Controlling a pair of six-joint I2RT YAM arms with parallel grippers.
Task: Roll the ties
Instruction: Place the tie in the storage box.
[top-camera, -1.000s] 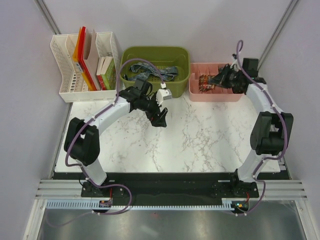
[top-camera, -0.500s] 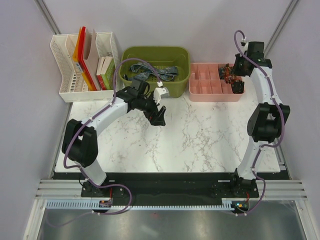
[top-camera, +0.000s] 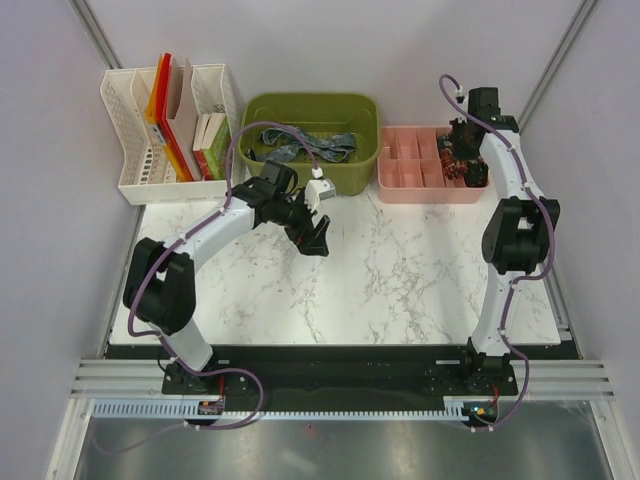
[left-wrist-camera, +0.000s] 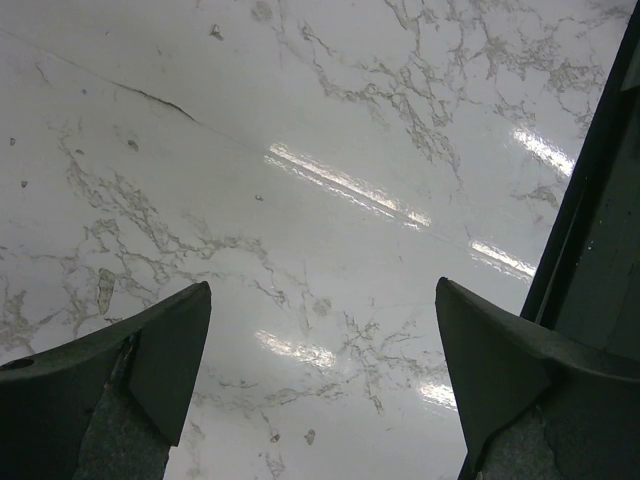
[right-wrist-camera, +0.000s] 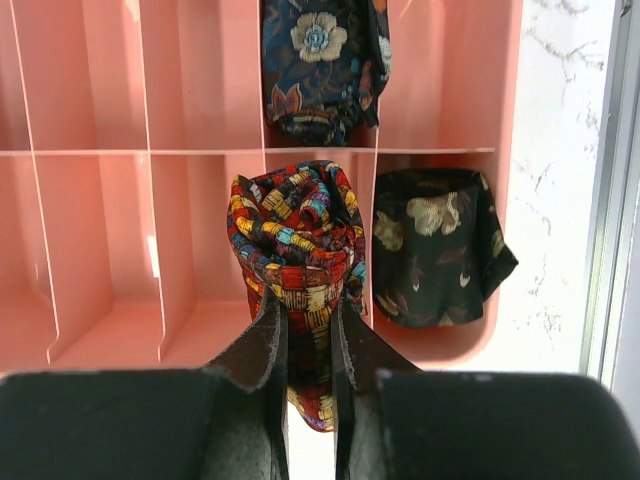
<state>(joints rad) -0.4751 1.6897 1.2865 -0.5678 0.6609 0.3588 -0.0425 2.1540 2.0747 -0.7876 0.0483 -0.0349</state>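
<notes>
The rolled patterned tie (right-wrist-camera: 300, 235) is in line with the empty compartment (right-wrist-camera: 355, 172) beside the black tie, so my right gripper should lower it next and let go between the dividers.
My right gripper (right-wrist-camera: 308, 300) is shut on a rolled red, orange and dark patterned tie (right-wrist-camera: 297, 235) and holds it over the pink divided tray (right-wrist-camera: 90, 200). In the top view the right gripper (top-camera: 462, 150) is over the right end of the pink tray (top-camera: 405, 178). Two other rolled dark ties sit in compartments, one floral (right-wrist-camera: 320, 60) and one black (right-wrist-camera: 435, 245). Blue-grey ties (top-camera: 305, 145) lie loose in the green bin (top-camera: 310, 108). My left gripper (top-camera: 317, 238) is open and empty above the marble table (left-wrist-camera: 330, 150).
A white file rack (top-camera: 165, 130) with books and folders stands at the back left. The green bin and pink tray line the back edge. The table's right edge (right-wrist-camera: 605, 200) runs beside the tray.
My right arm has swung from the tray's middle to its right end, carrying the rolled tie. The left gripper has barely moved.
</notes>
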